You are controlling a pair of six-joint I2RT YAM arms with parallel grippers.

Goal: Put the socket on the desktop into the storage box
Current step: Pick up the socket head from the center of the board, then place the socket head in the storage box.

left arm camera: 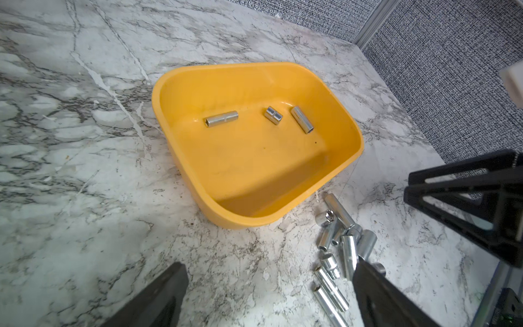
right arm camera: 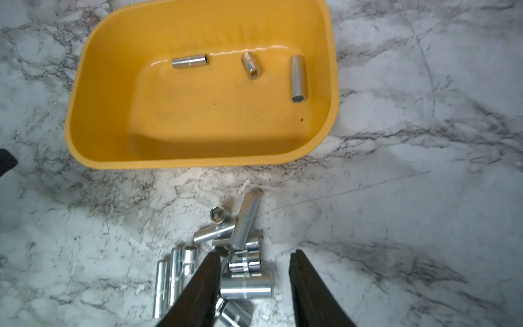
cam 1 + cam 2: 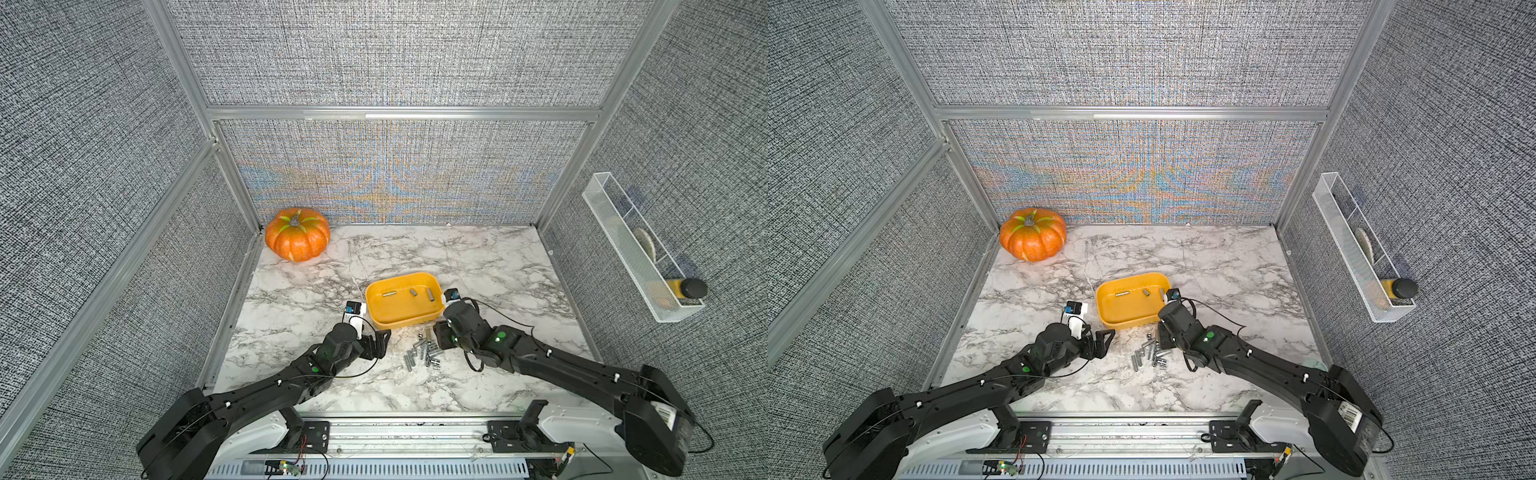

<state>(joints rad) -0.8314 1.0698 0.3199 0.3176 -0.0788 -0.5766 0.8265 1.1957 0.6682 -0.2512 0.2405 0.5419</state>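
Observation:
The long socket point(image 2: 246, 219) leans across the top of the pile point(image 2: 239, 240), so it will come away by itself when the robot lifts it, and the other sockets will stay where they are.
The yellow storage box point(image 3: 399, 311) point(image 2: 198, 121) stands mid-desktop point(image 3: 498, 266) with three silver sockets lying in it point(image 3: 413, 292) point(image 1: 274, 115). A pile of several loose sockets point(image 3: 422, 353) point(image 1: 339, 246) lies on the marble just in front of the box. My right gripper point(image 2: 254, 253) point(image 3: 436, 338) is open and low over the pile's right end. A wide socket point(image 2: 245, 287) lies between its fingers, clear of one finger. My left gripper point(image 1: 268, 266) point(image 3: 383, 343) is wide open and holds nothing. It hovers left of the pile, near the box's front left corner.
An orange pumpkin point(image 3: 297, 240) sits in the back left corner. A white wire basket point(image 3: 636, 253) hangs on the right wall and holds a black-capped bottle point(image 3: 695, 288). Grey fabric walls enclose three sides.

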